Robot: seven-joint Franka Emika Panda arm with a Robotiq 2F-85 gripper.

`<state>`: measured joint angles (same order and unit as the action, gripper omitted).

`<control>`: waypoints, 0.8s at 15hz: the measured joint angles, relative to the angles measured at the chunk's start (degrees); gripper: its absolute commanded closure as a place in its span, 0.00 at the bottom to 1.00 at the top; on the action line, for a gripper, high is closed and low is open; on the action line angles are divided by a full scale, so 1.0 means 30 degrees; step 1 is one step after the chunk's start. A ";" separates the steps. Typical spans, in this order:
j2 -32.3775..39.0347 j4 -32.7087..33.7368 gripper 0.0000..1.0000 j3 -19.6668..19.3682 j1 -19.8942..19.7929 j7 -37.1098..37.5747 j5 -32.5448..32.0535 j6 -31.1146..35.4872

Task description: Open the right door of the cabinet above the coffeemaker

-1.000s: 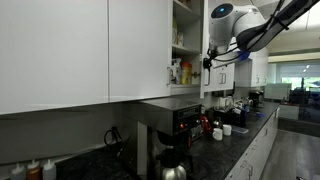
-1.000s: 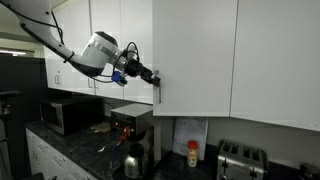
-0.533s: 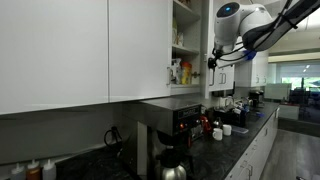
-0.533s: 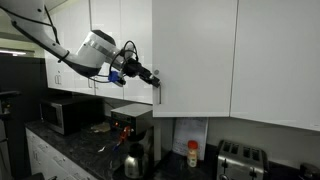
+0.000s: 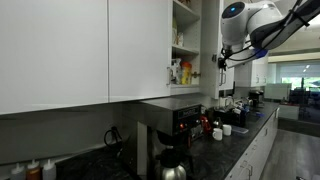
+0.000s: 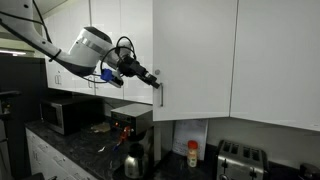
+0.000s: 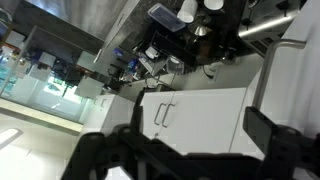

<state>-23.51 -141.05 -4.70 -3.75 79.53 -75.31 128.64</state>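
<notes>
Next, my gripper backs off, goes around the door's free edge and pushes the door's inner side [image 5: 210,45] wider, because the door is partway open with my gripper beside its handle [image 6: 160,95].
The cabinet above the coffeemaker [image 5: 170,128] has its right door swung open, so the shelves [image 5: 183,50] with bottles and boxes show. In an exterior view the door [image 6: 195,55] faces the camera, with its handle [image 6: 160,96] at the lower left edge. My gripper [image 6: 151,79] is at the top of that handle; I cannot tell if it touches. It hangs just off the open cabinet in an exterior view [image 5: 221,63]. In the wrist view the fingers [image 7: 185,150] are spread apart with nothing between them.
Closed white cabinet doors [image 5: 60,50] run along the wall. The dark counter holds the coffeemaker with its carafe [image 6: 133,158], a microwave [image 6: 62,114], a toaster [image 6: 236,160] and cups [image 5: 227,128]. White lower cabinets [image 7: 195,120] show in the wrist view.
The arm has drawn away from the open cabinet, moving sideways out from the shelves. The door stays open.
</notes>
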 measured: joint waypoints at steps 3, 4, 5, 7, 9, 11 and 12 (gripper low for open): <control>-0.0398 -0.0227 0.00 -0.0257 -0.0070 -0.0639 0.0096 -0.0647; -0.0479 -0.0228 0.00 -0.0361 -0.0070 -0.1082 0.0193 -0.0650; -0.0534 -0.0206 0.00 -0.0433 -0.0066 -0.1510 0.0320 -0.0630; -0.0545 0.0023 0.00 -0.0591 0.0006 -0.2823 0.1171 -0.0393; -0.0513 0.0381 0.00 -0.0781 0.0227 -0.5110 0.2819 0.0232; -0.0507 0.0661 0.00 -0.0804 0.0572 -0.7687 0.4837 0.0791; -0.0498 0.0804 0.00 -0.0765 0.0750 -0.9024 0.5892 0.0808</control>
<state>-25.00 -138.64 -7.00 -1.50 52.46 -57.64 131.07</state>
